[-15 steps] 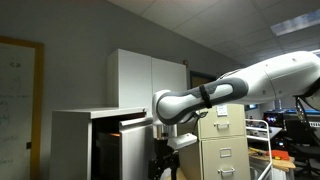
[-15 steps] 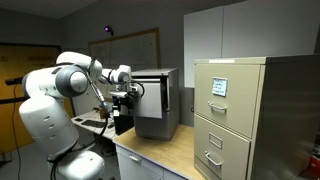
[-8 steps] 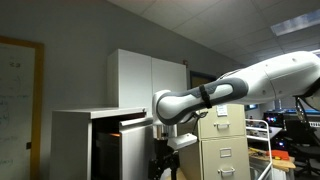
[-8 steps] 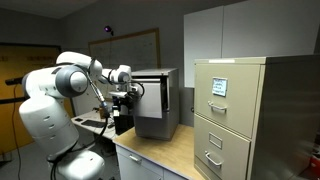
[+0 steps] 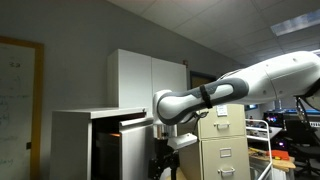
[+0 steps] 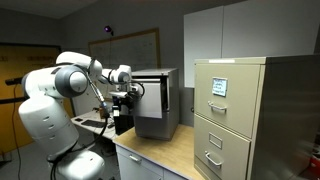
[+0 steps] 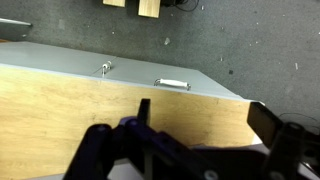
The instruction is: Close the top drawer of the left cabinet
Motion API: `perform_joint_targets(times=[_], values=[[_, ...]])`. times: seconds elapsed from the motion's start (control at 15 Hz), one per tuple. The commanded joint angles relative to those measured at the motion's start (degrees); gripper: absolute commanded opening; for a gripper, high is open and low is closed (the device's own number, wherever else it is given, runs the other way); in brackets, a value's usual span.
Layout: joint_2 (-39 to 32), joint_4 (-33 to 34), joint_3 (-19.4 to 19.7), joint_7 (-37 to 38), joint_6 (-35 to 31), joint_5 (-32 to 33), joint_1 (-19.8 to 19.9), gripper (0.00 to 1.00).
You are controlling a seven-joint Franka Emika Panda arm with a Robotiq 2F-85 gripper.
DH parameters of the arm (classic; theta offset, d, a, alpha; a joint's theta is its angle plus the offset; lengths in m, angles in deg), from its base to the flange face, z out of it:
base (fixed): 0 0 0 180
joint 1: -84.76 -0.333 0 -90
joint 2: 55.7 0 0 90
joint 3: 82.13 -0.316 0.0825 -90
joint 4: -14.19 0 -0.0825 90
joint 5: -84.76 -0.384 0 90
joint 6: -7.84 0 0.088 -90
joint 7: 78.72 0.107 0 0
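I expect the drawer to slide a long way straight in when I push it, because a wide dark gap (image 5: pixel 105 150) can be seen behind the top drawer's front (image 5: pixel 136 150).
The left cabinet (image 5: pixel 75 140) is a low light-grey box in both exterior views (image 6: pixel 160 100). Its top drawer (image 5: pixel 132 120) stands pulled out a little under the top, with a dark gap behind its front. My gripper (image 5: pixel 160 138) is right at the drawer's front, and it shows against the cabinet's open side in an exterior view (image 6: pixel 125 95). In the wrist view the gripper (image 7: pixel 205 120) is open and empty, its two dark fingers (image 7: pixel 143 112) wide apart over a wooden surface (image 7: pixel 90 110). Whether it touches the drawer is not visible.
A taller beige filing cabinet (image 6: pixel 235 115) with handled drawers stands beside the grey one on the wooden table (image 6: pixel 165 152). A tall white cabinet (image 5: pixel 145 80) stands behind. A grey panel with a small metal handle (image 7: pixel 172 84) lies beyond the wood.
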Motion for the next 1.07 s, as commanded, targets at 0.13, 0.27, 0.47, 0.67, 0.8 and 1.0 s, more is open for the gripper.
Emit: perform_joint_targets(times=[0.13, 0.27, 0.47, 0.67, 0.8, 1.0], values=[[3.01, -1.17, -0.38, 3.40, -3.13, 1.69, 0.48, 0.73], [4.29, -1.59, -0.69, 5.99, -5.55, 2.88, 0.82, 0.60], [5.97, -2.02, -1.05, 10.28, -10.08, 4.74, 1.42, 0.36], [7.30, -2.23, -1.54, 13.76, -16.87, 7.08, 2.19, 0.12], [7.49, -1.75, -1.99, 15.33, -21.85, 8.99, 2.83, 0.00], [6.54, -0.42, -2.85, 16.83, -26.17, 11.44, 3.58, 0.00]])
